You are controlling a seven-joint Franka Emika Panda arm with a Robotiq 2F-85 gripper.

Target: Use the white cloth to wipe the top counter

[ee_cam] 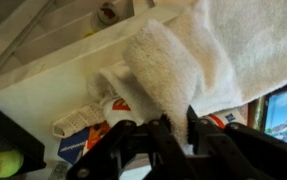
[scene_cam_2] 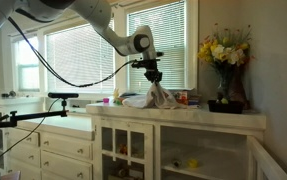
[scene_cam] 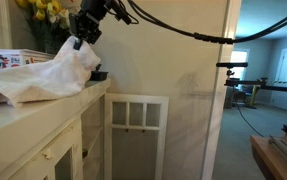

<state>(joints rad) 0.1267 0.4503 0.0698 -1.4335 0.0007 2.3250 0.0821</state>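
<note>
My gripper should lower the white cloth (scene_cam: 74, 66) and wipe along the counter's front edge (scene_cam: 89, 94), because it is holding the cloth high with only the cloth's lower end on the counter.
The white cloth (scene_cam: 43, 75) hangs bunched from my gripper (scene_cam: 84, 41) and drapes down onto the top counter (scene_cam: 23, 112). In an exterior view the cloth (scene_cam_2: 161, 97) dangles under the gripper (scene_cam_2: 154, 78), its lower end touching the counter (scene_cam_2: 183, 113). In the wrist view the cloth (ee_cam: 173, 60) is pinched between the two black fingers (ee_cam: 175, 122), which are shut on it. The white counter surface (ee_cam: 63, 75) lies below.
A dark vase with yellow and white flowers (scene_cam_2: 223, 60) stands on the counter to one side; the flowers (scene_cam: 45, 10) are behind the cloth. Small packages and boxes (ee_cam: 93, 120) lie by the window edge. A colourful box (scene_cam: 1, 60) sits behind the cloth.
</note>
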